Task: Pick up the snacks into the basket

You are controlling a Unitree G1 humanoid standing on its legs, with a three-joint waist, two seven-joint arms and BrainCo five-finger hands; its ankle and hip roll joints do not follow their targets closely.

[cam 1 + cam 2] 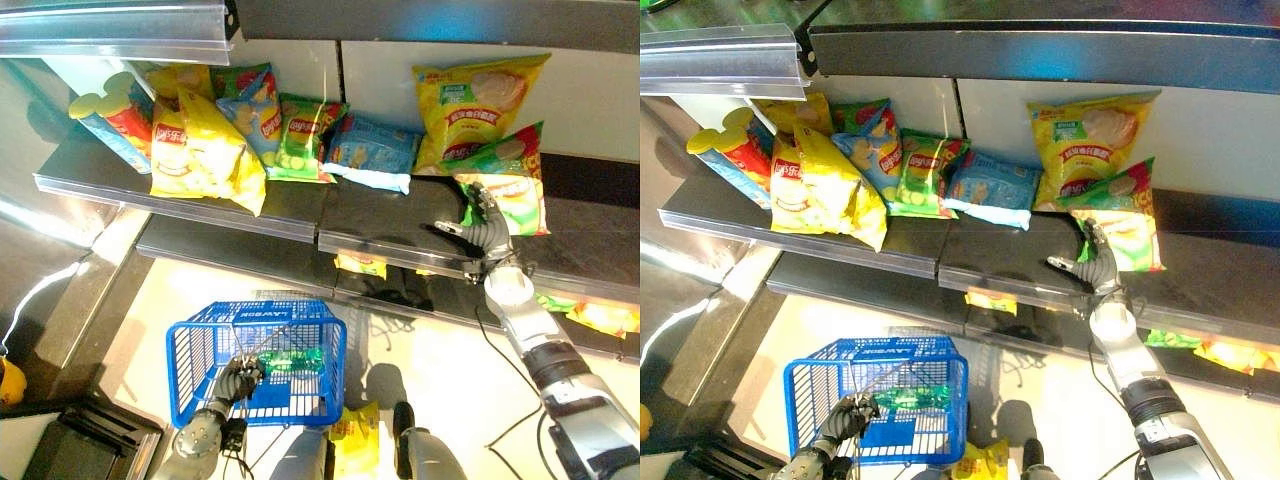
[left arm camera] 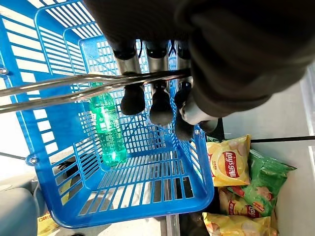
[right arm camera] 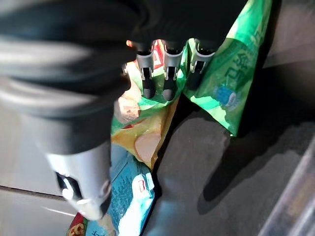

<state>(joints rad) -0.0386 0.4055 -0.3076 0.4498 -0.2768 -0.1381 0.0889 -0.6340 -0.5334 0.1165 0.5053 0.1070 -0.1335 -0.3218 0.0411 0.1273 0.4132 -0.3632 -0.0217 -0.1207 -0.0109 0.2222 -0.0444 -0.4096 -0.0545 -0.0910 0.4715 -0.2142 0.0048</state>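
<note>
The large yellow snack bag point(image 1: 463, 115) should stay upright when I lift the green chip bag away, because its top point(image 1: 485, 70) leans back against the back panel of the shelf.
On the shelf, my right hand point(image 1: 487, 232) is open, with straight fingers point(image 3: 167, 73) against the lower edge of a green chip bag point(image 1: 510, 195) and the thumb point(image 3: 81, 182) spread apart from them. The bag point(image 3: 236, 73) leans against a large yellow snack bag point(image 1: 475, 105). Above the floor, my left hand point(image 2: 152, 98) is shut on the metal handle point(image 2: 98, 83) of the blue basket point(image 1: 190, 370), holding it up. Inside the basket lies a green bottle point(image 2: 109, 130).
More snacks line the shelf: a blue bag point(image 1: 372, 150), a green one point(image 1: 300, 135), yellow ones point(image 1: 200, 150) and tube cans point(image 1: 105, 120) at the left. Bags lie on the lower shelf point(image 1: 360, 265). A yellow bag point(image 1: 355, 435) lies on the floor by the basket.
</note>
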